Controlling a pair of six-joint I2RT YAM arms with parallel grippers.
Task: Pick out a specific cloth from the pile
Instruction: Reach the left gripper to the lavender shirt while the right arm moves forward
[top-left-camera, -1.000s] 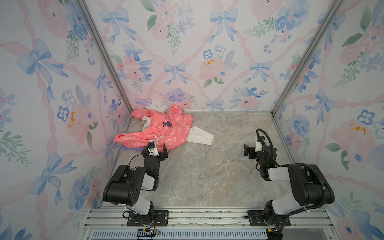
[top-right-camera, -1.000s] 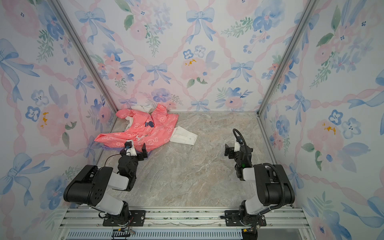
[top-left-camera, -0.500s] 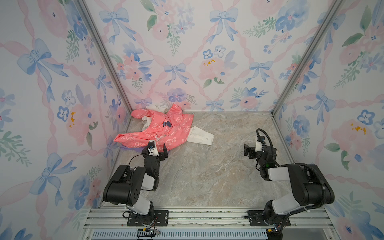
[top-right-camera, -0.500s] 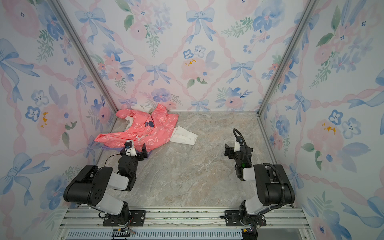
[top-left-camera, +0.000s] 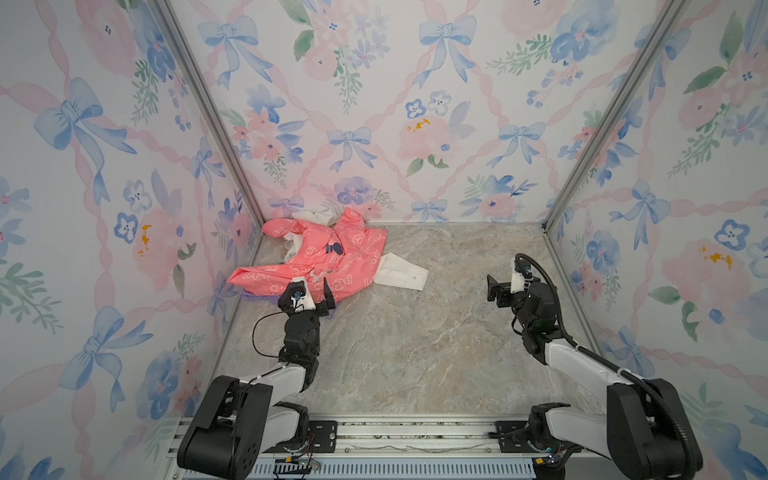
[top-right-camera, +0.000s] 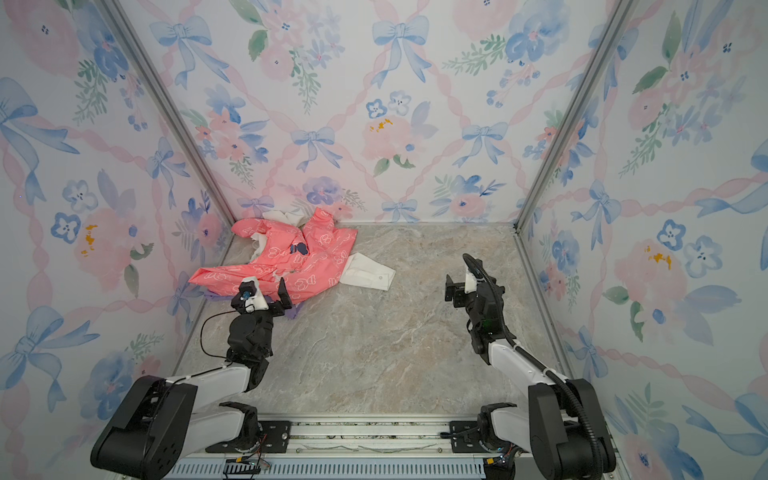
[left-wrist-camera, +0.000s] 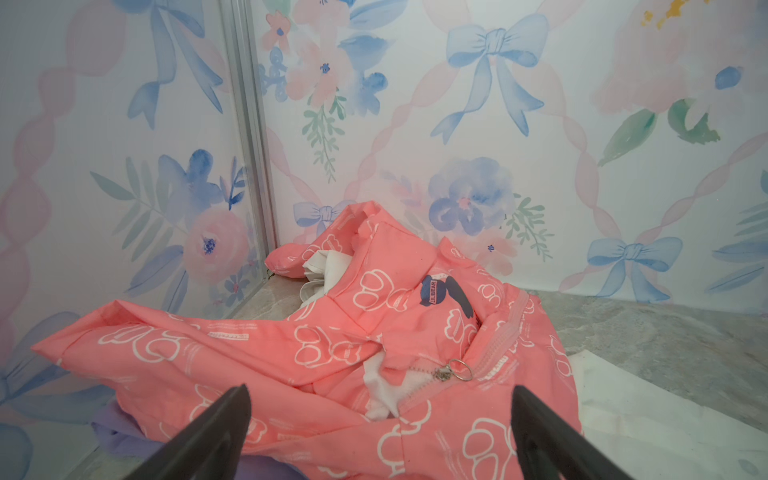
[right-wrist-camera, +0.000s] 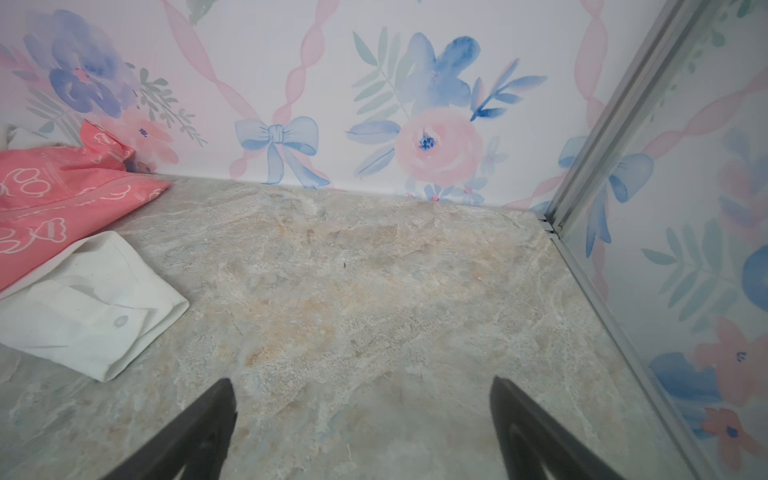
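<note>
The robot's left gripper is hanging over the coral-pink jacket (top-right-camera: 316, 272) covering the lavender cloth, so the robot should move back and pinch the lavender corner peeking out (top-right-camera: 293, 309) nearer to the robot.
The pile lies in the back left corner. On top is a coral-pink jacket (top-left-camera: 328, 257) (top-right-camera: 291, 257) (left-wrist-camera: 374, 332) with a white shirt under it, whose buttoned cuff (top-left-camera: 401, 272) (right-wrist-camera: 91, 307) sticks out to the right. The lavender cloth (left-wrist-camera: 118, 432) (top-right-camera: 296, 311) is mostly buried, with only edges peeking out from under the jacket's near side. My left gripper (top-left-camera: 313, 293) (left-wrist-camera: 380, 392) is open just above the jacket's near edge and holds nothing. My right gripper (top-left-camera: 505, 282) (right-wrist-camera: 362, 384) is open over bare floor on the right, well apart from the cuff.
Floral-print walls close in the marble floor (top-left-camera: 415, 340) on three sides, with aluminium posts (top-left-camera: 552, 224) at the back corners. The pile reaches the back wall and lies close to the left one. A metal rail (top-left-camera: 395, 432) with both arm bases runs along the front.
</note>
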